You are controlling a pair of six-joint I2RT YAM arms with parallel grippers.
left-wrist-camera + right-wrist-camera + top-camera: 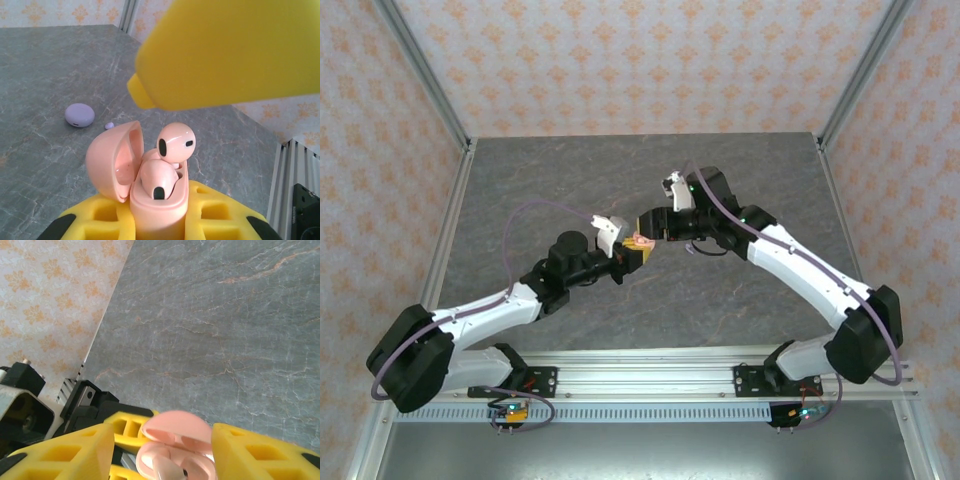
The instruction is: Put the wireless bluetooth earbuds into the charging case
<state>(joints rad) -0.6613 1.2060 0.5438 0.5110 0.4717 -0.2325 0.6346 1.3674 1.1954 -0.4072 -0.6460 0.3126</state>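
The second pink earbud's head (176,142) sticks up above the case's rim, so next my right gripper, already open, gets the earbud to sit in its slot (176,165) before it closes the lid.
My left gripper (160,222) is shut on a salmon-pink charging case (160,205), held upright with its lid (112,160) swung open to the left. One pink earbud (159,177) lies seated in the case. A second pink earbud (176,142) stands higher, its head above the rim. My right gripper (165,442) is open, with one yellow finger (75,450) on each side of the case lid (177,427) and apart from it. In the top view the two grippers meet over mid-table, left gripper (630,256) under right gripper (651,229), with the case (642,243) between them.
A lilac-purple closed case (79,115) sits on the grey marble table (40,70), with a tiny purple earbud (109,125) just right of it. The right gripper's yellow finger (230,50) hangs close above the pink case. Patterned walls and metal posts ring the table.
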